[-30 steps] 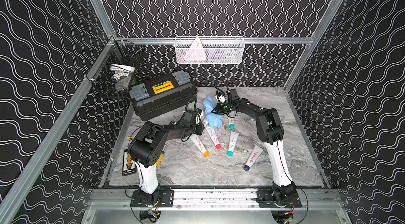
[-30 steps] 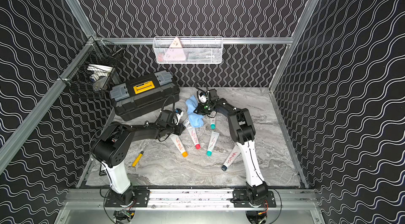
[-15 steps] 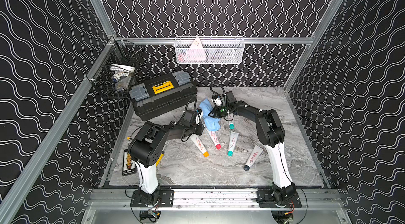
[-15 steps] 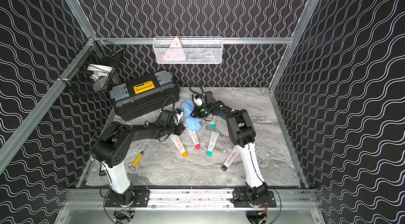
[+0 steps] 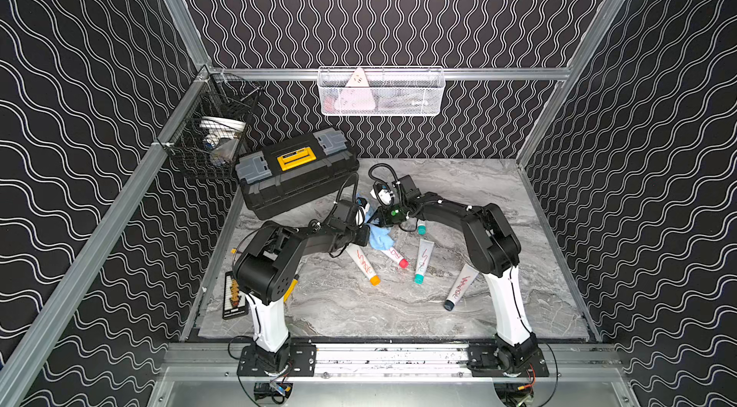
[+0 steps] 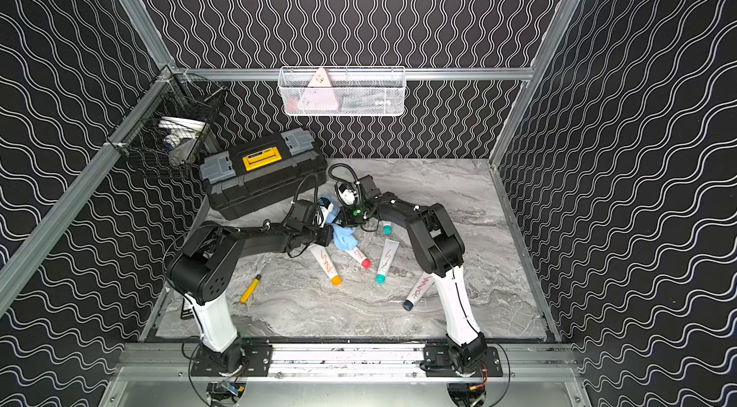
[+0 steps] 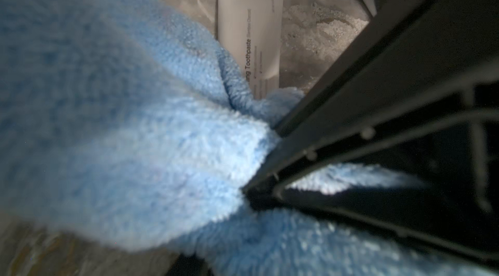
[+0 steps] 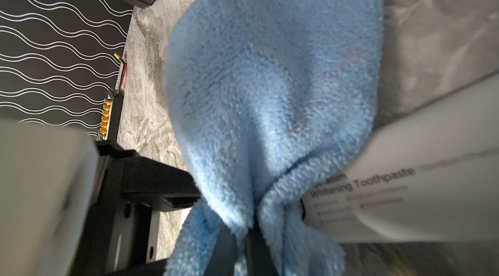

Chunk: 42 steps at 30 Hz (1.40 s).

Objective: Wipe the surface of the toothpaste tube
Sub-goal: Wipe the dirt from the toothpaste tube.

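Note:
My right gripper should pull the cloth back toward the tube's flat end, because the blue cloth bunches (image 8: 201,216) against my left gripper at the tube's near end.
A fluffy blue cloth (image 5: 381,241) (image 6: 345,241) lies bunched between my two grippers near the table's middle. My right gripper (image 5: 379,223) (image 8: 243,242) is shut on a fold of the cloth (image 8: 270,72). In the left wrist view its black fingers (image 7: 351,126) pinch the cloth (image 7: 135,126). A white toothpaste tube (image 7: 251,31) (image 8: 418,193) sticks out from under the cloth, flat end away from my left gripper (image 5: 365,234) (image 6: 329,234). The tube's near end runs under the cloth to my left jaws, which the cloth hides.
Several more tubes with red scribbles lie in front: orange cap (image 5: 363,263), red cap (image 5: 395,257), teal cap (image 5: 423,259), dark cap (image 5: 460,285). A black toolbox (image 5: 297,174) stands close behind left. A yellow screwdriver (image 6: 250,289) lies at front left.
My right gripper has slid forward and to the left, dragging the cloth toward my left gripper. The left arm has held still.

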Each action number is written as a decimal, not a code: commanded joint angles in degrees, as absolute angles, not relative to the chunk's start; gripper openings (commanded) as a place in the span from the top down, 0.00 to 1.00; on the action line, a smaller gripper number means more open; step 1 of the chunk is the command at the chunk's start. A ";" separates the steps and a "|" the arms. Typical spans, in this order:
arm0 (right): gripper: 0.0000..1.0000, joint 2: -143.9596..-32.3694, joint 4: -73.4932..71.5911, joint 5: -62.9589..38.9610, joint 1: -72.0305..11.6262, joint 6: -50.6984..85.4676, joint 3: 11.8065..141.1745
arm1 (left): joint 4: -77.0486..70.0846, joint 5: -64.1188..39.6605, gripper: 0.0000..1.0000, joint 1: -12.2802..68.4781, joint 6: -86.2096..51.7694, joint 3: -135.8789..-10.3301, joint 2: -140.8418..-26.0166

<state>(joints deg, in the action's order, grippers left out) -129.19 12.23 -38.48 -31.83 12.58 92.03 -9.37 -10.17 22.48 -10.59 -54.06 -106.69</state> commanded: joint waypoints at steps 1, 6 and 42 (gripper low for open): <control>1.00 -129.40 16.34 -43.26 -32.70 12.73 91.40 | -10.55 -9.03 0.84 22.32 -11.04 -54.31 -106.62; 1.00 -130.84 15.87 -41.28 -32.06 13.24 92.76 | -10.72 -9.14 0.84 22.32 -10.83 -54.14 -106.48; 1.00 -142.47 17.94 -34.05 -20.76 16.35 109.96 | -11.06 -10.37 0.84 22.32 -10.55 -53.53 -105.84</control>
